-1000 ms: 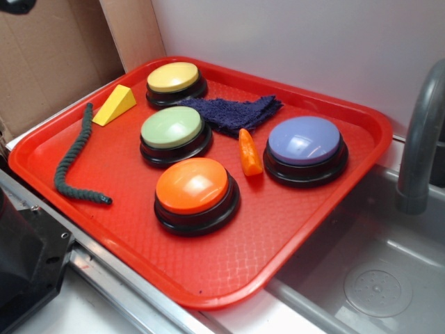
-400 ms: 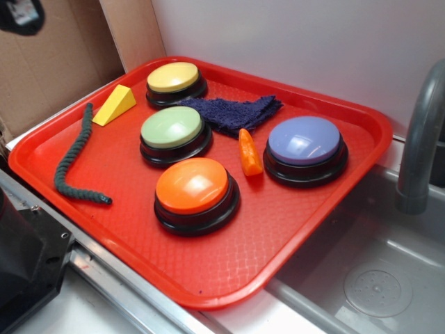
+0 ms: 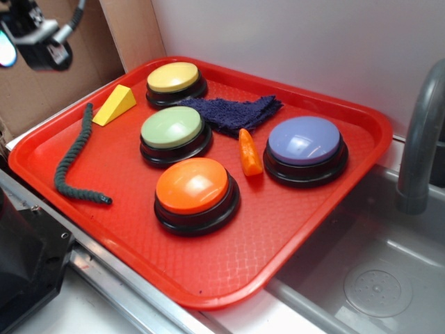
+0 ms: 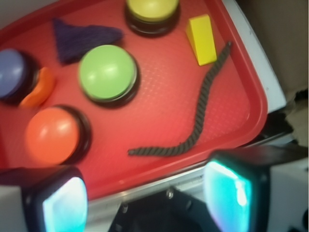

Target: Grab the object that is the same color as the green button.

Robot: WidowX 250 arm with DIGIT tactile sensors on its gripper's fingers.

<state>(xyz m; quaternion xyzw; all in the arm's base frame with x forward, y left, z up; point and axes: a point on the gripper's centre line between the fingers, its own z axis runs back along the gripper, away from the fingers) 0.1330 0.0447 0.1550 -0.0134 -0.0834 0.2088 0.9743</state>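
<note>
I expect the dark green rope [image 3: 74,148] to sag with both ends hanging down when I lift it near its middle, because it lies in a loose curve [image 3: 60,182].
The object, a long dark green twisted rope [image 3: 66,160], lies curved along the left side of the red tray [image 3: 229,243]. The wrist view shows the rope [image 4: 200,121] running from beside the yellow wedge down toward the tray's near rim. The pale green button [image 3: 172,129] sits mid-tray, well right of the rope, and appears in the wrist view as the green button [image 4: 107,72]. My gripper [image 3: 31,35] hangs high at the top left, above and behind the rope. The gripper [image 4: 147,200] is open, with nothing between its fingers.
Also on the tray are a yellow button [image 3: 174,78], an orange button [image 3: 193,188], a purple-blue button [image 3: 304,142], a yellow wedge [image 3: 115,104], a dark blue cloth [image 3: 233,111] and a small orange piece [image 3: 249,153]. A sink [image 3: 375,278] and faucet [image 3: 421,139] stand on the right.
My gripper has dropped further into the exterior view at the top left. Nothing on the tray has moved.
</note>
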